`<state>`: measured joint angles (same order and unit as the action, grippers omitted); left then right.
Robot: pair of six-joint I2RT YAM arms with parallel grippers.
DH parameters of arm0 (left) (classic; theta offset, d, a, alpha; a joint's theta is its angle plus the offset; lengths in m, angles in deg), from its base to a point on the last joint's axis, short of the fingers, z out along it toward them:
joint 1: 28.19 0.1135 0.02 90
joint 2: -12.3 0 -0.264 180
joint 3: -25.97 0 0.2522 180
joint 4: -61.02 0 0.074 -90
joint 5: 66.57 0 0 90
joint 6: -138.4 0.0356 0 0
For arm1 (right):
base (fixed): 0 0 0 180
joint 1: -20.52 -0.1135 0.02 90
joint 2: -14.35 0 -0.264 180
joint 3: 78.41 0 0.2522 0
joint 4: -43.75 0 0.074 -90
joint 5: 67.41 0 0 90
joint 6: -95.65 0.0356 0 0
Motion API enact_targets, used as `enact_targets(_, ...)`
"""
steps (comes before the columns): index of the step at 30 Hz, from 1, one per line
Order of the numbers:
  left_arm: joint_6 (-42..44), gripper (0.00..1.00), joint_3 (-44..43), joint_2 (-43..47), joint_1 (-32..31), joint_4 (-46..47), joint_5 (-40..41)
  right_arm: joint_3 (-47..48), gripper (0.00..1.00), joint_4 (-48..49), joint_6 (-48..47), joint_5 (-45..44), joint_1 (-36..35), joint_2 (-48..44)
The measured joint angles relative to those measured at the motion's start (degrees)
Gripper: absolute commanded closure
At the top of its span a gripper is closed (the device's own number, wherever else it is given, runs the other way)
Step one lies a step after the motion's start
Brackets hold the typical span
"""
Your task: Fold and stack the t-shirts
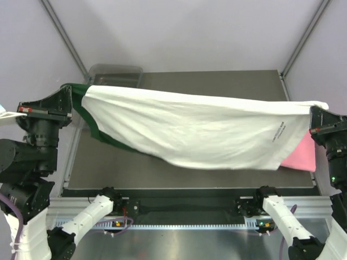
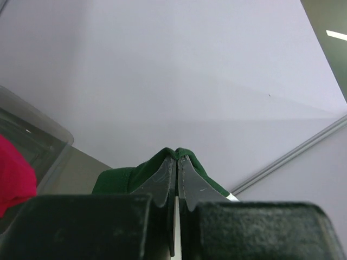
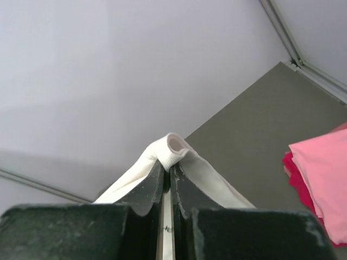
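Next, I swing the t-shirt toward the back wall with my left gripper before drawing it down flat, since the white t-shirt's loose edge hangs toward the mat's front.
The white t-shirt with dark green sleeves hangs stretched in the air across the table between both arms. My left gripper is shut on its green sleeve at the far left. My right gripper is shut on its white hem at the far right. A light pink t-shirt lies on the table at the right, partly hidden by the white shirt; in the right wrist view it lies on a red shirt. Another red shirt shows in the left wrist view.
A clear grey plastic bin stands at the back left, beyond the hanging shirt; its rim also shows in the left wrist view. The grey mat covers the table. Walls close the back and sides.
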<state>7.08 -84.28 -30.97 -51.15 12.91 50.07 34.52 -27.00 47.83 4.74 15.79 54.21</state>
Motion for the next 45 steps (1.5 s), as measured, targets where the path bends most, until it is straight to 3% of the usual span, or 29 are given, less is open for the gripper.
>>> enact_targets(4, 0.1, 1.0, -0.1, -0.7, 0.0, -1.6, 0.0, 0.5, 1.0, -2.0, -0.7, 0.2, 0.0, 1.0)
enact_targets(9, 0.1, 1.0, 7.0, -3.8, 0.1, -0.2, 2.1, -3.3, 1.0, -1.4, -1.7, -0.4, 0.0, 5.5)
enact_targets(16, 0.0, 1.0, 9.0, -20.5, 0.6, 4.8, 2.4, -7.4, 1.0, 3.3, -3.0, -0.7, 0.4, 19.3)
enact_targets(19, -1.1, 1.0, 2.4, -31.2, 4.2, 4.9, -2.3, -2.2, 1.0, 4.7, -3.2, 3.0, 2.8, 29.3)
enact_targets(24, -5.3, 1.0, -17.9, -49.6, 15.3, 8.0, -13.8, 10.5, 1.0, 7.4, -1.2, 17.7, 13.8, 43.1)
enact_targets(27, -7.9, 1.0, -24.1, -55.0, 19.5, 12.4, -20.9, 21.7, 1.0, 8.8, 0.7, 26.8, 18.9, 51.0)
enact_targets(30, -10.5, 1.0, -26.9, -57.5, 22.4, 17.0, -27.7, 25.4, 1.0, 11.4, 1.8, 32.5, 20.0, 53.5)
enact_targets(33, -11.3, 1.0, -22.5, -57.1, 24.4, 24.2, -31.8, 22.0, 1.0, 15.1, 2.1, 36.5, 20.0, 53.0)
enact_targets(37, -11.5, 1.0, -9.2, -55.3, 25.5, 35.3, -36.1, 6.2, 1.0, 22.3, 2.7, 39.6, 20.3, 49.7)
enact_targets(45, -9.3, 1.0, 14.5, -49.4, 25.6, 38.7, -39.1, -21.1, 1.0, 26.4, 1.5, 40.6, 21.1, 46.9)
